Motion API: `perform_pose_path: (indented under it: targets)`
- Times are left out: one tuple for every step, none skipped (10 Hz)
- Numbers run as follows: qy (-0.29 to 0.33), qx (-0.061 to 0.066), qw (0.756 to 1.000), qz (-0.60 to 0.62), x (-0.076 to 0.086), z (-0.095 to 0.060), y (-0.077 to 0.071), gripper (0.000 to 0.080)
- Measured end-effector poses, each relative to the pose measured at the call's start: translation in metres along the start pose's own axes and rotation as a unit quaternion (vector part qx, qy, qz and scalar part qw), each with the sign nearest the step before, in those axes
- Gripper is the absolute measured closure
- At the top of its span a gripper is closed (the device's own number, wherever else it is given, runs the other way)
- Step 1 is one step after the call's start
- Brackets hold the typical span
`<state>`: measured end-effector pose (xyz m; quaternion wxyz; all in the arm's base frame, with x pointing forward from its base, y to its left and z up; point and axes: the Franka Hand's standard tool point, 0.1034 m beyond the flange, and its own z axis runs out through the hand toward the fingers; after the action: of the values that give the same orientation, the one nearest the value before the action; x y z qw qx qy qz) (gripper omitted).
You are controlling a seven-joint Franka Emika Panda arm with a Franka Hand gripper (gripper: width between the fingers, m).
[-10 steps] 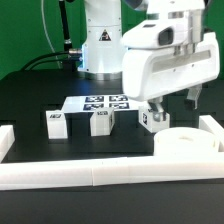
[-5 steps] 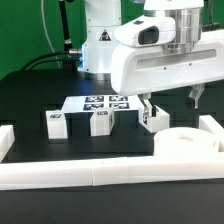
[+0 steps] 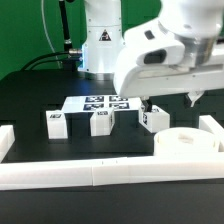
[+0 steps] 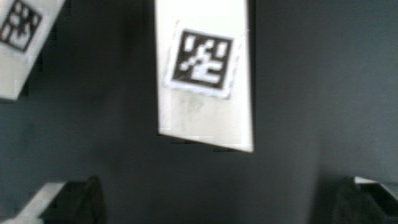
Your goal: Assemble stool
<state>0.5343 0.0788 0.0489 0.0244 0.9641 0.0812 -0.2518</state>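
Observation:
The leg block's visible end [image 4: 206, 137] is flat and plain, so I expect the leg block's hidden end to have a round peg on it when I pick it up.
Three white tagged leg blocks stand in a row on the black table: one at the exterior view's left [image 3: 57, 122], one in the middle [image 3: 101, 121] and one at the right [image 3: 153, 118]. The round white seat disc [image 3: 188, 143] lies at the front right. My gripper [image 3: 170, 102] is open and empty, and hovers just above and behind the right leg block. In the wrist view one leg block [image 4: 205, 75] lies ahead of the gripper [image 4: 217, 205], apart from both fingertips [image 4: 63, 205]. Another tagged white piece [image 4: 22, 40] shows at the edge.
The marker board [image 3: 97, 102] lies behind the leg blocks. White border rails run along the front [image 3: 100, 172], the left [image 3: 7, 140] and the right [image 3: 212, 125]. The robot base [image 3: 100, 45] stands at the back.
The hand has turned and tilted over the right leg block. The fingers stay open near the same spot. The parts have not moved.

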Motion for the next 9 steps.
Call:
perform_pose_path:
  targets:
    - [0.004,0.002,1.000,-0.004,0.007,-0.002,0.002,0.0151]
    - [-0.046,0.001,0.999,-0.005,-0.005,0.002,0.001,0.0151]
    - [-0.084,0.001,0.996,-0.005,-0.006,0.005,0.001,0.0151]
    - [-0.104,0.002,0.995,-0.006,-0.003,0.007,0.002,0.0151]
    - [-0.153,0.001,0.988,-0.015,-0.012,0.014,0.008,0.0151]
    - [-0.179,0.006,0.984,0.000,-0.013,0.017,0.010,0.0151]
    - [-0.182,0.006,0.983,0.002,-0.008,0.013,0.010,0.0151]
    - [-0.178,0.006,0.984,0.000,-0.007,0.013,0.009,0.0151]
    - [-0.179,0.006,0.984,0.000,-0.007,0.014,0.009,0.0151]
